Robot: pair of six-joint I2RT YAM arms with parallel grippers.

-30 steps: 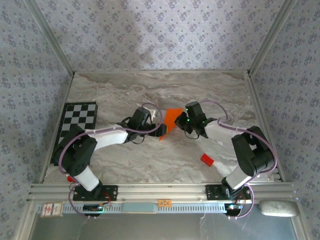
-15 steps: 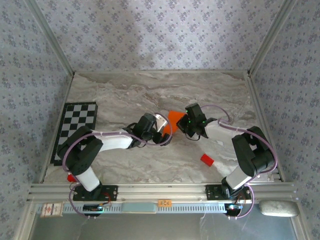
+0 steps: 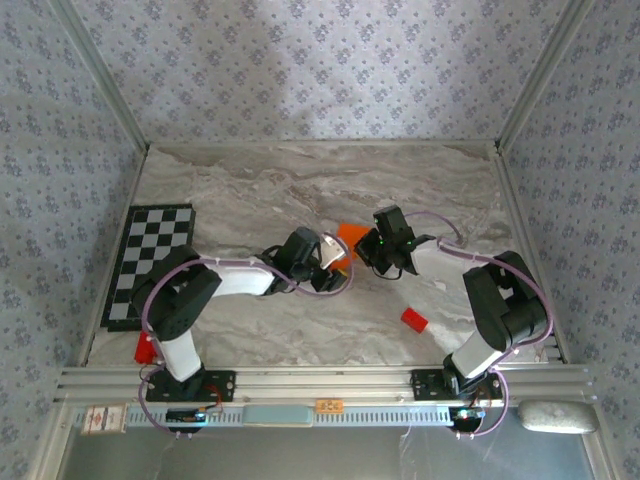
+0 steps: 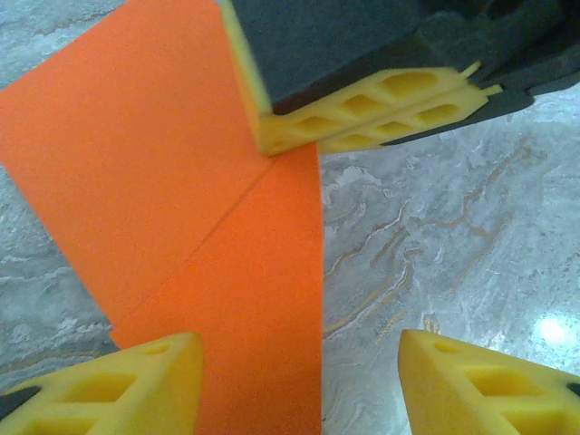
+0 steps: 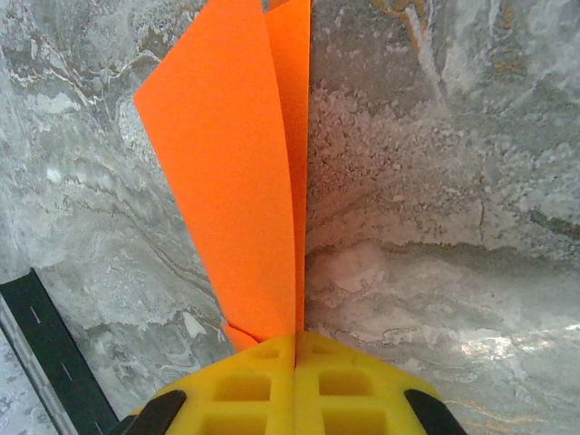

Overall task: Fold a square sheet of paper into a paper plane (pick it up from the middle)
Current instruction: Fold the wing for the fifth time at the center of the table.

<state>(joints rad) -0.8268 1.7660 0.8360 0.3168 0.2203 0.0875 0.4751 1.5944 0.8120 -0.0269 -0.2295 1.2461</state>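
Note:
I should hold the narrow end [image 4: 263, 390] with my left gripper while my right gripper opens and pinches both edges, because the paper's layers [image 5: 288, 113] stand apart above my right gripper's pinch.
The square sheet of paper [image 3: 349, 236] is bright orange and folded, with a diagonal crease across it [image 4: 181, 190]. It stands on edge over the marble table [image 3: 250, 180], two layers rising from my right gripper [image 5: 296, 349], which is shut on its lower corner. That same shut gripper shows as yellow fingers [image 4: 381, 104] at the top of the left wrist view. My left gripper [image 4: 304, 390] is open, its jaws straddling the paper's right edge: one fingertip [image 4: 136, 385] sits in front of the orange, the other over bare marble. From above, both grippers [image 3: 333, 263] [image 3: 364, 249] meet at the paper.
A small red block [image 3: 414, 319] lies on the table to the right of the grippers. A black-and-white checkerboard mat [image 3: 150, 255] lies at the far left. Another small red item [image 3: 146, 347] sits by the left arm's base. Patterned walls close in three sides.
My left arm has reached right, up to the paper and the right gripper, and its jaws have narrowed. The right gripper has stayed shut on the paper, which now shows less from above.

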